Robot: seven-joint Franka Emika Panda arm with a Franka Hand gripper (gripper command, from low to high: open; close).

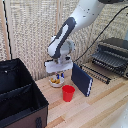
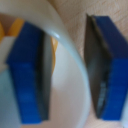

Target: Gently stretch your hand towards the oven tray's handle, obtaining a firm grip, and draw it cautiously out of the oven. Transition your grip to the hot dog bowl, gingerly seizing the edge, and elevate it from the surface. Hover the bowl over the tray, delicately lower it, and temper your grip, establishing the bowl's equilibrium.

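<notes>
The yellow food [image 1: 54, 82] sits inside the bowl's curved white rim [image 2: 69, 75], so I expect it will come along inside when I lift the bowl by its edge.
The hot dog bowl [image 1: 56, 81], small and white with yellow-orange pieces, sits on the wooden table under my gripper [image 1: 57, 75]. In the wrist view my gripper [image 2: 70, 65] is open and its blue fingers [image 2: 25, 70] straddle the white rim of the bowl [image 2: 75, 60], one inside and one outside, with a gap at both pads. Yellow food [image 2: 12, 27] shows behind the inner finger. The oven [image 1: 115, 52] stands at the exterior view's right. The oven tray [image 1: 99, 71], a dark wire rack, sticks out of its front.
An upright dark blue book [image 1: 81, 79] stands just to the exterior view's right of the bowl. A red plastic cup [image 1: 68, 93] stands in front of the bowl. A large black fabric bin [image 1: 17, 95] fills the exterior view's left.
</notes>
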